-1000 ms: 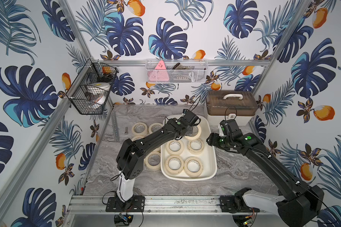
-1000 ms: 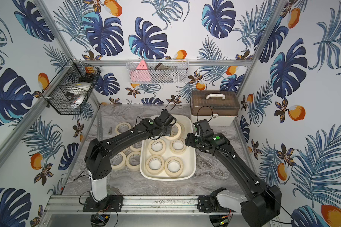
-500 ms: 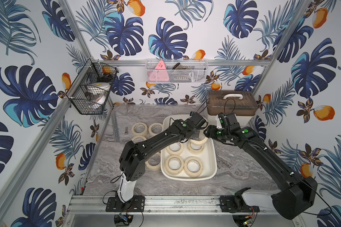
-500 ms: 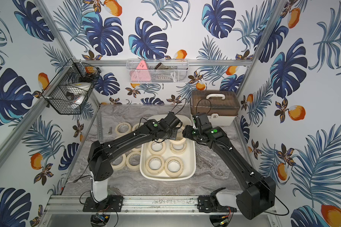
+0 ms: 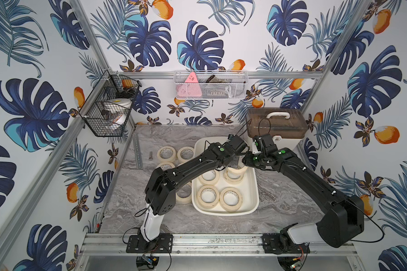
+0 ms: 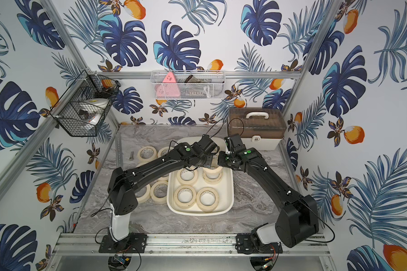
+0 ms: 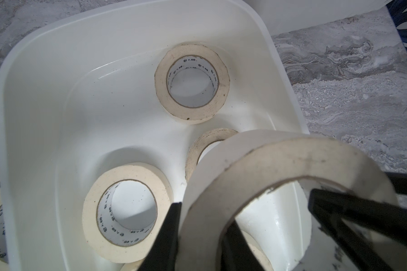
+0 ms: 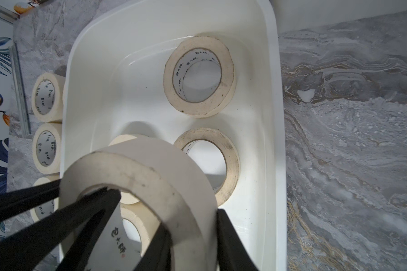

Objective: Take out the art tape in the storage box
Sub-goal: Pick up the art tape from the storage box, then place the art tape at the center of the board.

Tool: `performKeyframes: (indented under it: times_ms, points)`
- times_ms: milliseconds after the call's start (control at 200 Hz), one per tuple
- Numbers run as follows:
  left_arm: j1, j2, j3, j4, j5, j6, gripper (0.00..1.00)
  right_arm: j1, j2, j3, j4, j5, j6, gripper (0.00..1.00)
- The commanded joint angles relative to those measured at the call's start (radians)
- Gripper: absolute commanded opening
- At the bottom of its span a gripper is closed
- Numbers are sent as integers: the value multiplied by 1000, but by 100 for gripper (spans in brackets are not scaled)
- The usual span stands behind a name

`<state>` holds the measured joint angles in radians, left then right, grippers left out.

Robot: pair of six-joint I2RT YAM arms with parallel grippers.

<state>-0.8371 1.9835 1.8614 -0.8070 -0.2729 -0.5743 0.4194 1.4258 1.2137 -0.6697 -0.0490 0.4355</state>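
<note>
The same art tape roll (image 5: 237, 170) is held tight by both my grippers above the storage box, so next my left gripper opens and leaves my right gripper to set it beside the case.
A cream art tape roll (image 5: 239, 169) hangs over the far end of the white storage box (image 5: 224, 212), also seen as the roll (image 6: 213, 168) above the box (image 6: 197, 212). Both grippers are on this same roll. In the left wrist view my left gripper (image 7: 202, 218) is shut across the wall of the roll (image 7: 268, 159), one finger inside the ring and one outside. My right gripper (image 8: 193, 223) is shut on the opposite side of the roll (image 8: 139, 164). Several more rolls (image 5: 208, 196) lie flat in the box.
Several rolls (image 5: 166, 152) lie on the marble table left of the box. A cream case with a brown lid (image 5: 276, 126) stands just behind the right gripper. A bolt (image 5: 150, 154) lies at the far left, and wire baskets (image 5: 108, 110) hang on the walls.
My right gripper has swung in from the box's right side to meet the left one and has closed on the roll. The left gripper has carried the roll slightly rightward.
</note>
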Motion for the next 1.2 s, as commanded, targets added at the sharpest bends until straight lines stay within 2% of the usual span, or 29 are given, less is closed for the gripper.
performKeyframes:
  times_ms: [0,75,295,395,460,570,841,1026,1196]
  points:
    - [0,-16,-9,14,65,-31,19,-5,4,12,58,44,46,22]
    - [1,-30,-17,28,75,-23,29,-6,-1,9,58,49,43,16]
    - [0,-84,-30,71,105,-4,50,-8,-6,9,52,56,35,0]
    - [0,-114,-22,84,130,14,57,-9,-4,17,40,67,30,0]
    - [1,-128,-13,89,147,37,66,-9,-4,21,34,76,26,0]
    - [6,-150,12,66,118,47,73,-11,-7,28,23,98,22,0]
    - [64,-301,-90,106,73,60,82,-54,-6,62,-6,159,8,0]
    - [121,-407,-197,123,53,65,85,-136,-11,79,-11,180,31,0]
    - [167,-448,-268,128,73,63,86,-237,-21,60,5,226,89,0]
